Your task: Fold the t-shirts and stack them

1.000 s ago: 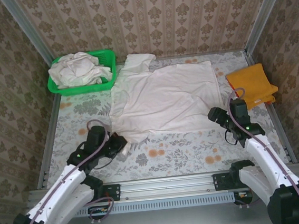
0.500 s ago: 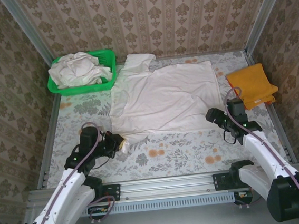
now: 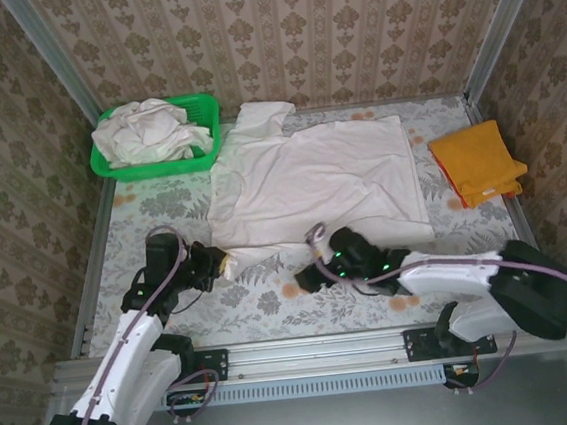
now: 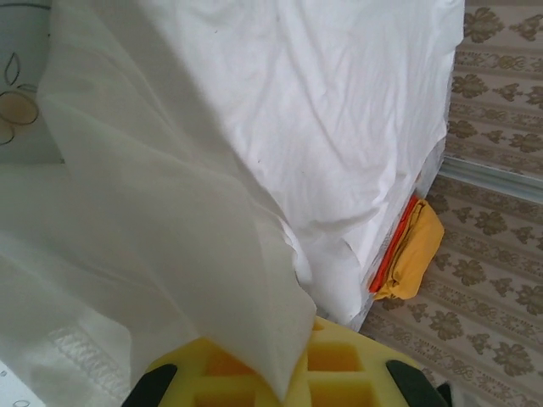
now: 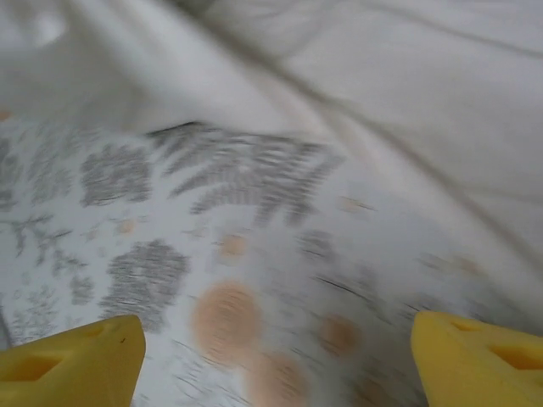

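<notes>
The t-shirt's near sleeve is bunched up at my left gripper, so my right gripper should pull the sleeve out flat before my left gripper grabs the t-shirt's shoulder [image 3: 228, 242].
An off-white t-shirt [image 3: 311, 180] lies spread flat in the middle of the table. My left gripper [image 3: 220, 263] is shut on its near left corner; in the left wrist view the cloth [image 4: 170, 212] drapes up from between the yellow pads [image 4: 339, 373]. My right gripper [image 3: 305, 275] hovers low over the bare tablecloth just in front of the shirt's near hem [image 5: 365, 76], open with nothing between its fingers [image 5: 76, 360]. A folded orange t-shirt [image 3: 475, 162] [image 4: 416, 250] rests at the right edge. More off-white shirts [image 3: 150, 130] are heaped in the basket.
The green plastic basket [image 3: 203, 108] stands at the back left corner. Patterned walls close in the table on three sides. The right arm [image 3: 450, 272] stretches across the front of the table from right to centre. The floral tablecloth [image 3: 153, 210] shows at the left.
The right arm has swung from the shirt's right edge far left along the front, its gripper now at the near hem's middle. The left gripper shifted slightly back, still holding the corner.
</notes>
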